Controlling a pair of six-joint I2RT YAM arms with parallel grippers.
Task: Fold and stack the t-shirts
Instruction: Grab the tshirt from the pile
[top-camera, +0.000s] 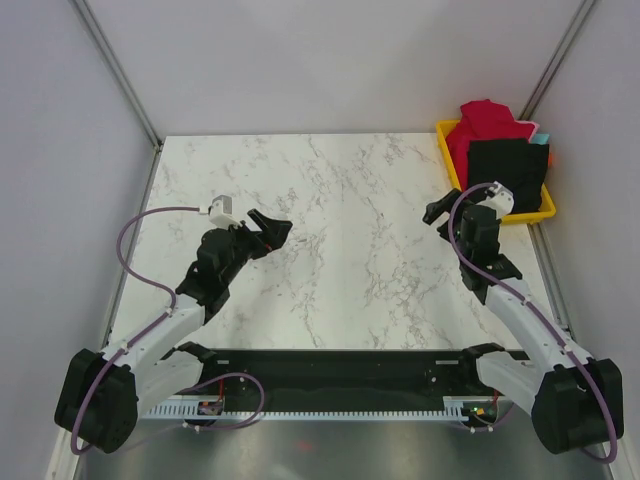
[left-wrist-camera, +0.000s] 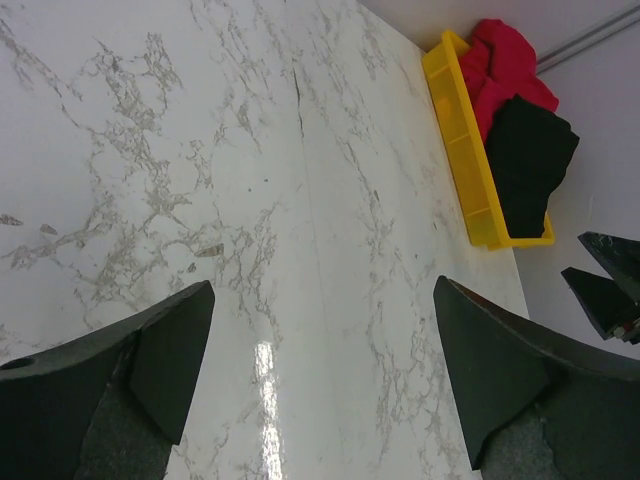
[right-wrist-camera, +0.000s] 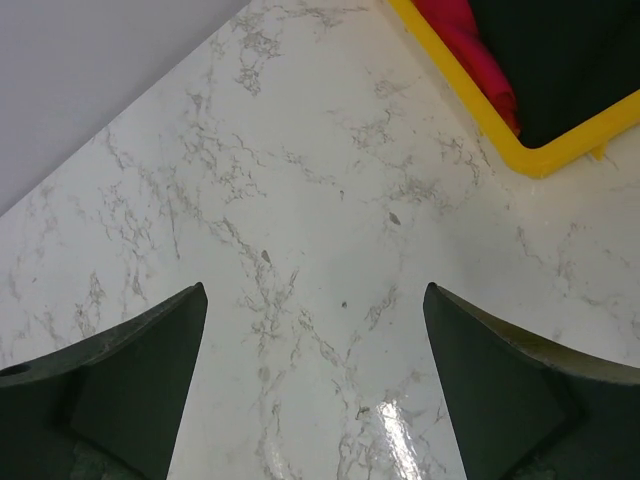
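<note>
My right gripper should keep going into the tray until it closes on the black t-shirt's near part (top-camera: 483, 177), because the black t-shirt (top-camera: 510, 162) lies free on top of the crimson-red t-shirt.
A crimson-red t-shirt (top-camera: 487, 124) and a black t-shirt (top-camera: 506, 164) lie crumpled in the yellow tray (top-camera: 446, 137) at the table's far right. The black one lies on top, toward the near end. My left gripper (top-camera: 272, 232) is open and empty over the bare marble at mid-left, far from the tray. My right gripper (top-camera: 440, 211) is open and empty just left of the tray's near end. In the left wrist view the gripper (left-wrist-camera: 322, 288) frames bare table, with the red t-shirt (left-wrist-camera: 505, 60) and black t-shirt (left-wrist-camera: 527, 160) far off. The right wrist view shows its gripper (right-wrist-camera: 315, 290) over bare table.
White walls with metal posts close in the marble table (top-camera: 340, 200) on three sides. The tray's corner (right-wrist-camera: 540, 160) shows at the upper right of the right wrist view. The right gripper's fingers (left-wrist-camera: 603, 278) show at the right edge of the left wrist view.
</note>
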